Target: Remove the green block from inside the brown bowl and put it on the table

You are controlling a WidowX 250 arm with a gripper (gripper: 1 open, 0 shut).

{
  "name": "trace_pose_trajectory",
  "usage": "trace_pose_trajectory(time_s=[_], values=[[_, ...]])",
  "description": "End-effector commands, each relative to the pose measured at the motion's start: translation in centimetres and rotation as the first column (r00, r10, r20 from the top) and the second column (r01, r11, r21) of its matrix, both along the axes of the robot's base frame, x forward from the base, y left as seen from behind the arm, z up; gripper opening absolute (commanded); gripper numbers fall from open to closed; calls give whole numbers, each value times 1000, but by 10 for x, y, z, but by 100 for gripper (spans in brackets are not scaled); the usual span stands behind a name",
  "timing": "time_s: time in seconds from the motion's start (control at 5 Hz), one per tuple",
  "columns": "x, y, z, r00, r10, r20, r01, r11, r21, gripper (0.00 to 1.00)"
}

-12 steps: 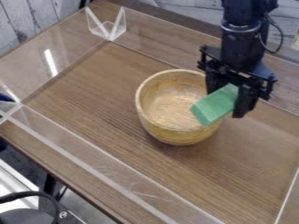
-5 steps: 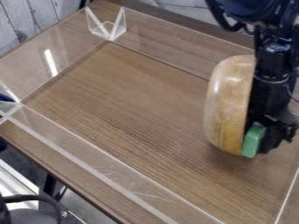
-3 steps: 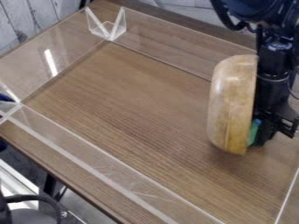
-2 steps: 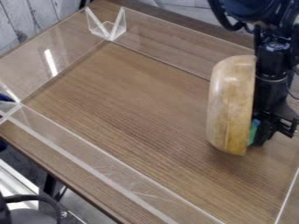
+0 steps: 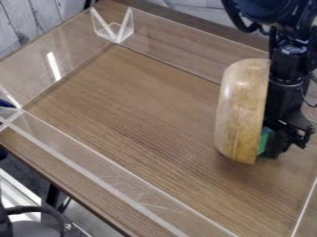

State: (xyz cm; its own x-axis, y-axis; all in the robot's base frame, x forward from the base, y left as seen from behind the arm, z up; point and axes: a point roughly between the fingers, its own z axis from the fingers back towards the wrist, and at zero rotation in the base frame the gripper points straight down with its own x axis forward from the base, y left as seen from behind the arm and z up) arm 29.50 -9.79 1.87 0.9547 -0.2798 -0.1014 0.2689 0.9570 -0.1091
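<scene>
The brown bowl is standing on edge (image 5: 243, 111) against my gripper and the green block. Next, my gripper pulls back toward the table's middle (image 5: 161, 111) until the bowl falls flat.
The brown bowl (image 5: 242, 106) stands tipped up on its edge at the right of the table (image 5: 136, 102), its rounded outside facing left. A sliver of the green block (image 5: 264, 144) shows low down between the bowl's right side and my gripper (image 5: 286, 137). The gripper points down, pressed close against the bowl's open side. Its fingers are dark and partly hidden by the bowl, so the frame does not show whether they grip the block or the bowl's rim.
Low clear acrylic walls edge the table, one along the front left (image 5: 87, 157). A clear V-shaped acrylic piece (image 5: 114, 26) stands at the far back. Black cables hang above the arm at the top right.
The bowl, upright at first with the block held over its rim, now stands on edge at the right. Over the last second, less of the green block shows; the hand stayed in place.
</scene>
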Motion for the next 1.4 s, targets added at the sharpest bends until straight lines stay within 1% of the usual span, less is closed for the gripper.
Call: trace_pose_trajectory(time_s=[0.0,0.2,0.4,0.6,0.8,1.2], values=[[-5,13,-5,997,64,-32,-63,998,11,0],[-6,24,12,998,50,-41,-50,999,-17,0],[-12,60,19,995,75,-70,-79,996,-49,0],[-10,103,12,992,110,-57,-113,993,-46,0],[-1,76,7,999,13,-48,-15,999,-46,0],[1,42,3,999,-10,-41,8,999,-52,0]])
